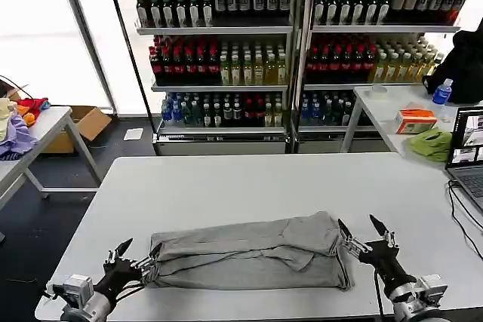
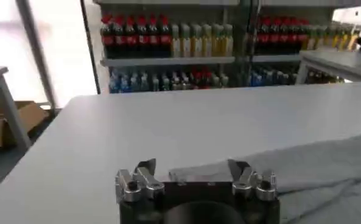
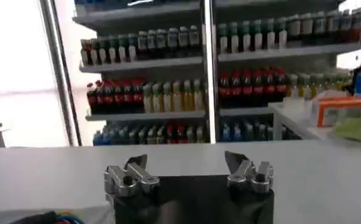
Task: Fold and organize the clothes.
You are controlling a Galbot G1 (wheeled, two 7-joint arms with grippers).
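The folded layers [image 1: 234,248] lie together in one long strip. The light grey shirt [image 1: 249,269] will slide along and keep its folds when I pull its end.
One piece of the clothes, a light grey shirt [image 1: 249,253], lies folded into a long rumpled band across the near part of the white table [image 1: 249,186]. My left gripper [image 1: 138,254] is open at the band's left end, and the cloth's edge [image 2: 326,173] reaches in between its spread jaws in the left wrist view, where the gripper [image 2: 191,165] is low in the picture. My right gripper [image 1: 358,225] stands open at the band's right end, just off the cloth. The right wrist view has that gripper [image 3: 185,161] with nothing between its fingers.
Shelves of bottles [image 1: 226,43] stand behind the table. A side table at the right carries a laptop [image 1: 468,148], an orange box [image 1: 416,120] and a lime-green cloth [image 1: 432,143]. Coloured fabrics [image 1: 15,130] lie on a table at the left. A cable [image 1: 460,209] runs along the right edge.
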